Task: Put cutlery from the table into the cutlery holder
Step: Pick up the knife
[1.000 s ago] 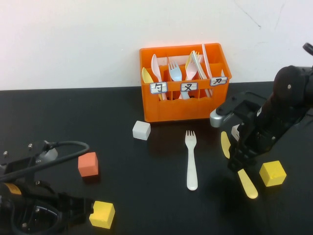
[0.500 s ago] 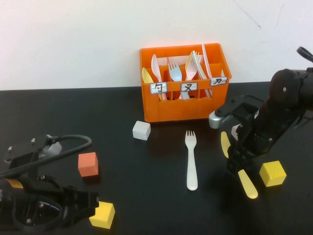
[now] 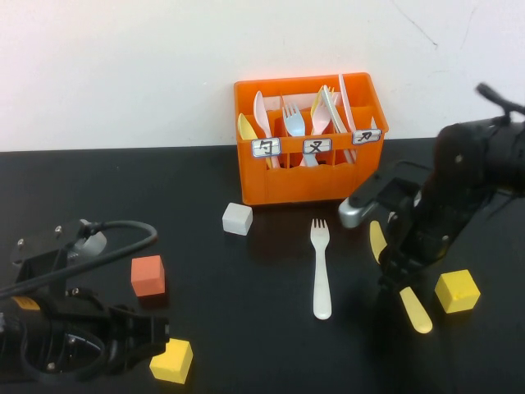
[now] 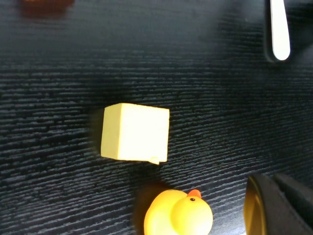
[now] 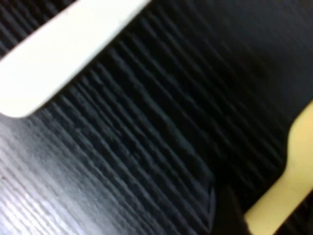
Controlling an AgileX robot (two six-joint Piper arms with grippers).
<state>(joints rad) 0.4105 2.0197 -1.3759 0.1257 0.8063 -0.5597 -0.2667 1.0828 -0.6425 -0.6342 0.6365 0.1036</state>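
I expect the white fork (image 3: 321, 269) to stand with its tines showing when I lower it into the holder, because the blue fork's head (image 3: 294, 121) sticks out of the holder.
The orange cutlery holder (image 3: 308, 176) stands at the back of the black table (image 3: 246, 279) with several pieces in it. A white fork (image 3: 321, 267) lies in front of it; its handle shows in the right wrist view (image 5: 63, 49) and the end of its handle in the left wrist view (image 4: 279, 29). A pale yellow knife (image 3: 418, 312) lies right of the fork. My right gripper (image 3: 392, 275) is low over the knife's middle, open, one finger (image 5: 230, 210) beside the knife (image 5: 288, 181). My left gripper (image 3: 152, 335) is shut and empty at the front left.
A yellow cube (image 3: 172, 361) lies just by the left gripper, also in the left wrist view (image 4: 135, 132), beside a yellow rubber duck (image 4: 178, 213). A red cube (image 3: 148, 275), a white block (image 3: 237, 218) and another yellow cube (image 3: 457, 290) lie on the table.
The right arm has shifted slightly left and lowered over the knife, which has not moved. The left arm has crept a little to the right, towards the yellow cube.
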